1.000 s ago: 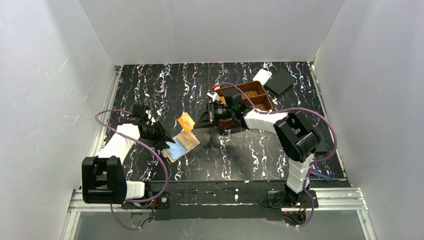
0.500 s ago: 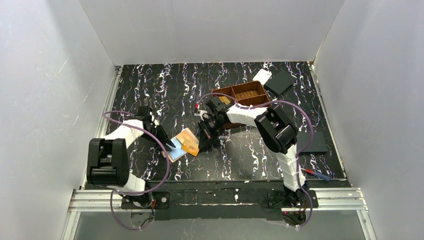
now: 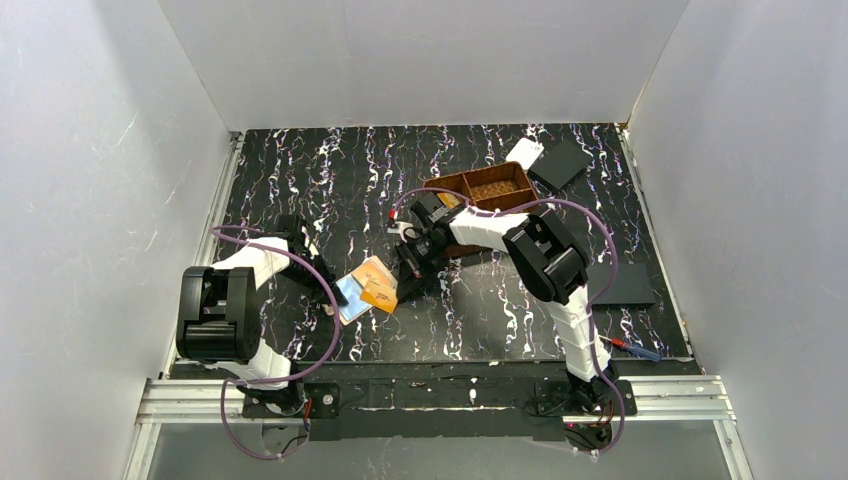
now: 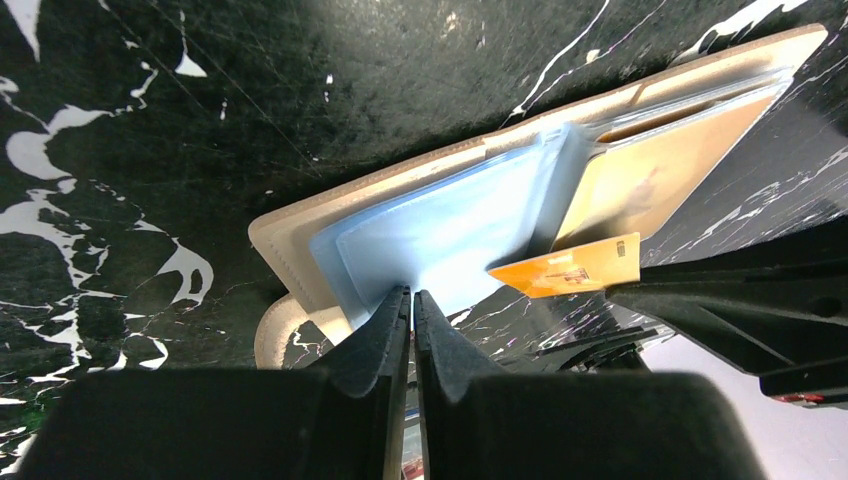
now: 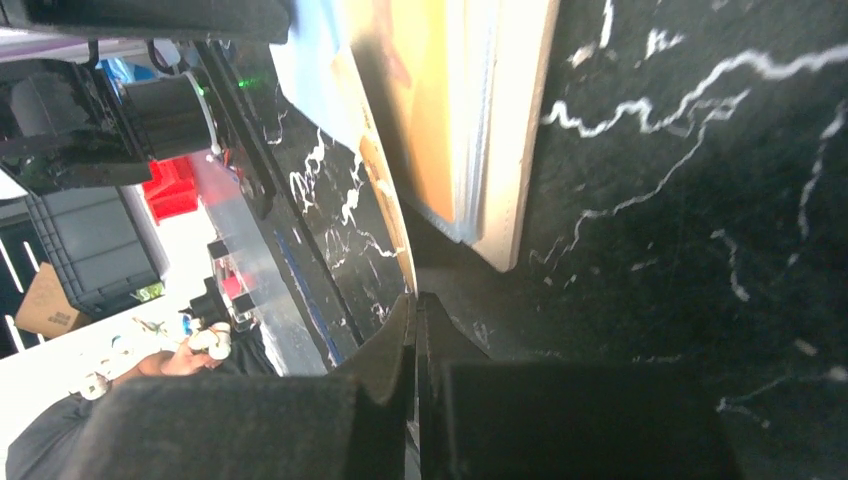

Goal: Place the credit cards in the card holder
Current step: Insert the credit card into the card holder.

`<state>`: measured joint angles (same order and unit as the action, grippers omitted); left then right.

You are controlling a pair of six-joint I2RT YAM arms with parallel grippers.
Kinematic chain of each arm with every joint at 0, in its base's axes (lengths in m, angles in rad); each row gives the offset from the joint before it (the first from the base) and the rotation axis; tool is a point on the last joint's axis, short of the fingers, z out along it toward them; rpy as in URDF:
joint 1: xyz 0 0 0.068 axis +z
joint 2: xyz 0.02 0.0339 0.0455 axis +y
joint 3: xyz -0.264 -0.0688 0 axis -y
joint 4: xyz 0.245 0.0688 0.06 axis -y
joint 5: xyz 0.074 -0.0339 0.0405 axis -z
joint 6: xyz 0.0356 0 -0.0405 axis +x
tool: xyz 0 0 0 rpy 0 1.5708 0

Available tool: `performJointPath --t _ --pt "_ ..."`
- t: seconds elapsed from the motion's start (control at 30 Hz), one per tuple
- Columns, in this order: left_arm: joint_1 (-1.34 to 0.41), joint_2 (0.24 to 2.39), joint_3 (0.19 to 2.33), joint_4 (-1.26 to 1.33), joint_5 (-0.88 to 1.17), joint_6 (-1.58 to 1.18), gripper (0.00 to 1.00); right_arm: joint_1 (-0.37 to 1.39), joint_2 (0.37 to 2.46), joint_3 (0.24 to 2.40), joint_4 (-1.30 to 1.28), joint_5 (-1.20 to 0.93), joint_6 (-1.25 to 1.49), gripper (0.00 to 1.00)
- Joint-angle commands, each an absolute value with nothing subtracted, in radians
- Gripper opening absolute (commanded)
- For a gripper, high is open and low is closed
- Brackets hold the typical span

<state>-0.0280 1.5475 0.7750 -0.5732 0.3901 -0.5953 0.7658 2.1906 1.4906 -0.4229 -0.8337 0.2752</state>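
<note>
Next, my right gripper will straighten the orange credit card [image 4: 568, 270] and slide it into the card holder's blue pocket, because the card slants off the card holder's near edge.
The card holder [image 3: 358, 290] lies open on the black marbled table, blue inner face to the left, orange to the right; it also shows in the left wrist view [image 4: 440, 215]. My left gripper [image 3: 333, 292] is shut on the near edge of the blue face [image 4: 412, 296]. My right gripper [image 3: 401, 283] is shut on an orange credit card [image 3: 380, 296], held low at the holder's orange side. In the left wrist view the card [image 4: 570, 270] is at the edge of the orange face. In the right wrist view the card [image 5: 385, 200] shows edge-on beside the holder [image 5: 500, 130].
A brown woven basket [image 3: 492, 188] stands behind the right arm, something orange in its left compartment. A white piece [image 3: 524, 152] and a black square [image 3: 560, 163] lie at the back right, another black square [image 3: 625, 285] at the right, a screwdriver [image 3: 630, 350] near the front.
My right gripper has brought the orange card down from above the table to the holder's orange side. My left gripper has closed in on the blue face. Little has moved in the last half second.
</note>
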Motion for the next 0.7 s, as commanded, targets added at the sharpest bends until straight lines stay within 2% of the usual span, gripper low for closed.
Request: performJointPath --t 0.0,0.67 --pt "-0.028 1.564 0.751 -0.616 0.308 -0.576 0.05 0.762 2.232 1.559 -0.420 -0.830 0.317 0.01" --pt "-0.041 1.553 0.734 -0.594 0.321 -0.581 0.05 0.824 2.282 1.624 -0.261 -0.794 0.506 0.01"
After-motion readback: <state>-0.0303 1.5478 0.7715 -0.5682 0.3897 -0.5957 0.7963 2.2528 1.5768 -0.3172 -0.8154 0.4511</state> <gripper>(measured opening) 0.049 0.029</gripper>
